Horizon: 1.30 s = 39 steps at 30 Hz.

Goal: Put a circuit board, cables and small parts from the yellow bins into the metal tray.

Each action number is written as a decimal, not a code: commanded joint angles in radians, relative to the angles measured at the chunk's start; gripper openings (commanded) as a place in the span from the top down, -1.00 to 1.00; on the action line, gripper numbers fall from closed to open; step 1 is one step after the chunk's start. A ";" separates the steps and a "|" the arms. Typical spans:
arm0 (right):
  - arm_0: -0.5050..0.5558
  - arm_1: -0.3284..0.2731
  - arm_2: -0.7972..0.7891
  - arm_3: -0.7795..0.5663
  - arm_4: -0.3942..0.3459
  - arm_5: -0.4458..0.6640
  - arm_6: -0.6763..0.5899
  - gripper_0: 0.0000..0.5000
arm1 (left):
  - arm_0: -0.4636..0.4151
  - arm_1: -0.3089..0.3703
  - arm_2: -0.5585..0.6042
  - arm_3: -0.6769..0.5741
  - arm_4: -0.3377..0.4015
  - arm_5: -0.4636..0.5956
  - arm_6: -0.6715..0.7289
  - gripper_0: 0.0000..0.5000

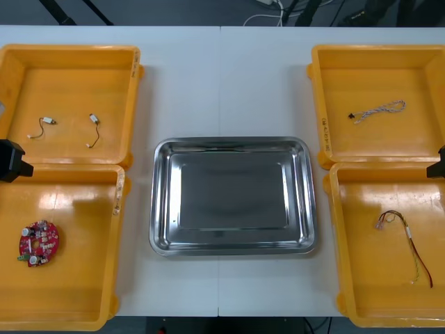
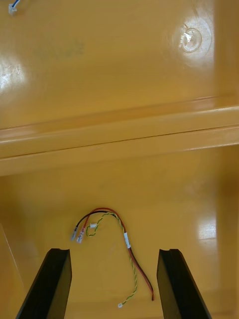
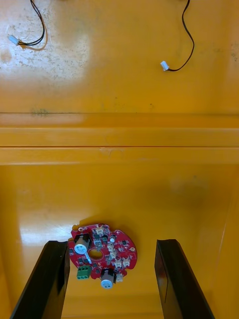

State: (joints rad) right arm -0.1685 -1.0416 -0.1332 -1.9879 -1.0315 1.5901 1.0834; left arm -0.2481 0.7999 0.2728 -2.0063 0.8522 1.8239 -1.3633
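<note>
The red and yellow cable (image 1: 419, 259) will come up as one bundle when I lift it at the middle, because a white band (image 1: 409, 233) holds the wires together there.
The bare shiny metal tray (image 1: 233, 142) lies at the table's middle with nothing in it. A round red circuit board (image 1: 38, 243) rests in the near left yellow bin (image 1: 117, 209). My left gripper (image 3: 112, 242) hangs open above it, the board (image 3: 102, 253) lying between and below the fingers (image 3: 50, 279). My right gripper (image 2: 114, 250) hangs open over the near right bin (image 1: 332, 209), with the red and yellow cable (image 2: 117, 244) between its fingers (image 2: 180, 284). In the front view that cable (image 1: 410, 243) lies loose on the bin floor.
The far left bin (image 1: 69, 50) holds two short black cables (image 1: 93, 129) with white plugs. A twisted blue and white cable (image 1: 379, 110) lies in the far right bin (image 1: 379, 49). My left arm (image 1: 10, 161) and right arm (image 1: 438, 165) show at the table's sides.
</note>
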 commanded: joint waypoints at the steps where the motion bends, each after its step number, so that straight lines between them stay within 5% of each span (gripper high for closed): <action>1: 0.011 -0.043 -0.035 -0.023 -0.007 0.005 0.030 -1.00 | 0.010 0.045 0.028 -0.031 -0.009 -0.011 -0.043 -1.00; 39: 0.011 -0.043 -0.035 -0.023 -0.007 0.005 0.030 -1.00 | 0.010 0.045 0.028 -0.031 -0.009 -0.011 -0.043 -1.00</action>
State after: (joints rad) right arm -0.1685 -1.0416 -0.1332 -1.9879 -1.0315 1.5901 1.0834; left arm -0.2481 0.7999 0.2728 -2.0063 0.8522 1.8239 -1.3633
